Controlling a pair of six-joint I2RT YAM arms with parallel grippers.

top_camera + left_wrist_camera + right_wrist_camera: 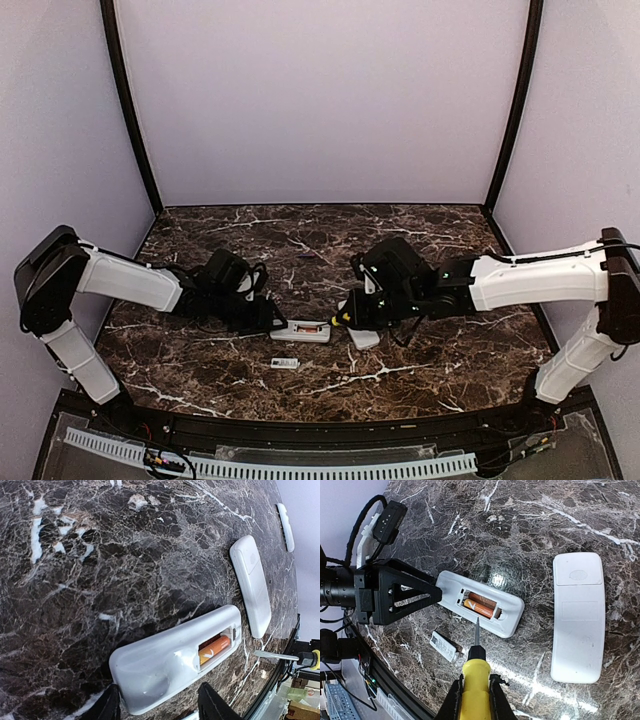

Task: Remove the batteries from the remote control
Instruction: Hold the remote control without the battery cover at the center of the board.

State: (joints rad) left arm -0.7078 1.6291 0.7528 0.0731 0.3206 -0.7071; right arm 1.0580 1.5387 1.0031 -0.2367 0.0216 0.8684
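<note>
The screwdriver's tip is pointing across the bay's near edge (472,614). Next, my right gripper moves outward and turns the screwdriver so that it meets the orange battery's end (491,613).
A white remote control (506,619) lies back-up on the marble table, its battery bay uncovered. Two orange batteries (481,606) sit side by side in the bay, one of them showing in the left wrist view (214,650). My left gripper (160,707) is open, its black fingers (107,705) standing on either side of the remote's closed end (150,675). My right gripper (475,685) is shut on a yellow-handled screwdriver (476,680). The screwdriver's tip (477,627) hovers just short of the bay's near edge. From above, both grippers (272,318) (352,312) flank the remote (305,330).
A second, larger white remote (578,617) lies to the right of the first. A small white cover (445,646) rests near the table's front edge, left of the screwdriver. Another slim white piece (286,525) lies farther off. The table's black front rim (320,425) is close.
</note>
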